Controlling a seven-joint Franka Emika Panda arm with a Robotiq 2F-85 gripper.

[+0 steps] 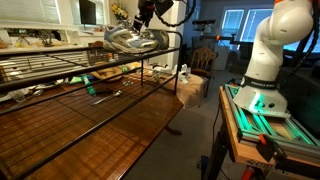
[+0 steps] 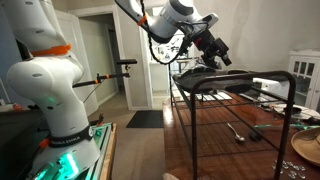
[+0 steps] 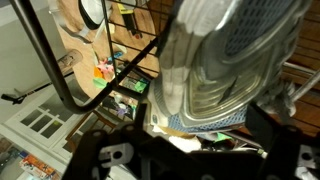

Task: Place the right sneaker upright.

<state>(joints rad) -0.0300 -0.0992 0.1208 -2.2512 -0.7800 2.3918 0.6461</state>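
My gripper needs to straighten from its slant across the sneaker's mesh side (image 3: 222, 88) to point down, and then bring its open fingers over the sneaker's heel end (image 1: 157, 38).
A silver-grey and white mesh sneaker (image 3: 210, 60) fills the wrist view, its heel end towards me. In an exterior view the matching pair (image 1: 130, 40) rests close together on the far end of a black wire rack (image 1: 60, 70), one shoe just behind the other. My gripper (image 3: 195, 140) hangs just above the pair (image 1: 145, 20), its dark fingers spread wide on either side of the sneaker's heel, not closed on it. In an exterior view the gripper (image 2: 208, 48) is above the rack's end (image 2: 200, 72); the shoes are visible there.
Under the rack is a dark wooden table (image 1: 110, 130) with utensils (image 2: 237, 130) and a plate (image 2: 308, 150). My white base (image 1: 265, 60) stands on a green-lit stand beside it. Cluttered shelves and a straw hat (image 3: 100, 40) lie beyond the rack.
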